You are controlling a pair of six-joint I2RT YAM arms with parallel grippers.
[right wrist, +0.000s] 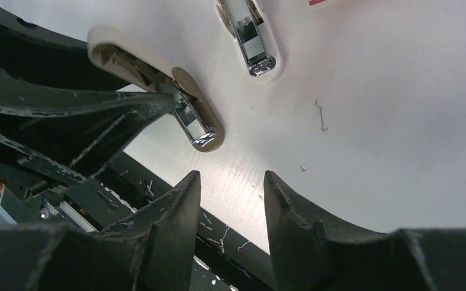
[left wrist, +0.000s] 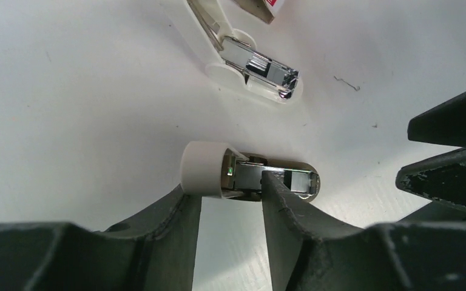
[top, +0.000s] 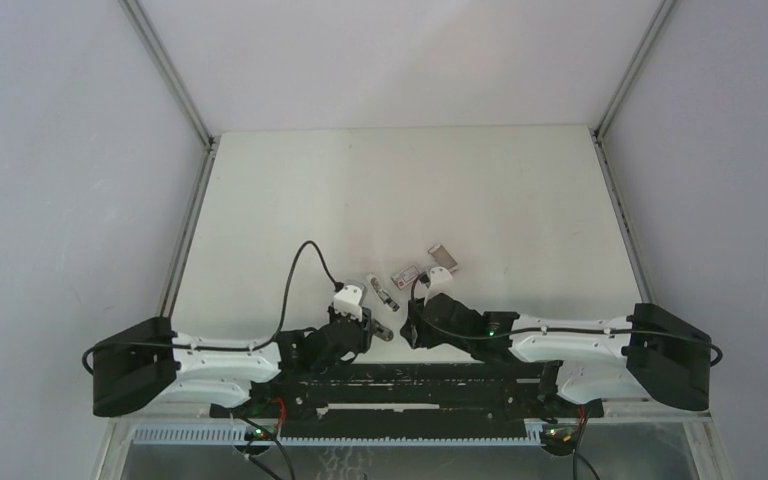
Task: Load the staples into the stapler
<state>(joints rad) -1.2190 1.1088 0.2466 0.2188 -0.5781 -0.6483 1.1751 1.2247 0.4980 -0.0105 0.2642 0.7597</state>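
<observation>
Next, my left gripper opens, moves clear of the metal channel point(left wrist: 300, 180) and folds the beige cap point(left wrist: 204, 167) down, because the end of its finger is at the channel while the cap is raised.
The stapler point(left wrist: 249, 179), beige-capped with a metal channel, lies on the white table near the front edge. It also shows in the top view point(top: 381, 332) and the right wrist view point(right wrist: 182, 109). My left gripper point(left wrist: 230, 191) grips its rear half: one finger against the beige cap, the other tip in the metal channel. A second stapler, white and metal, lies just beyond it. The pink-red staples box point(top: 407, 272) lies further back, its grey tray point(top: 443, 258) beside it. My right gripper point(right wrist: 230, 182) is open and empty, right of the stapler.
The dark base rail point(top: 410, 385) runs along the table's front edge, with loose bent staples on it under the right gripper. A stray staple point(right wrist: 320, 115) lies on the table. White walls enclose the table on three sides.
</observation>
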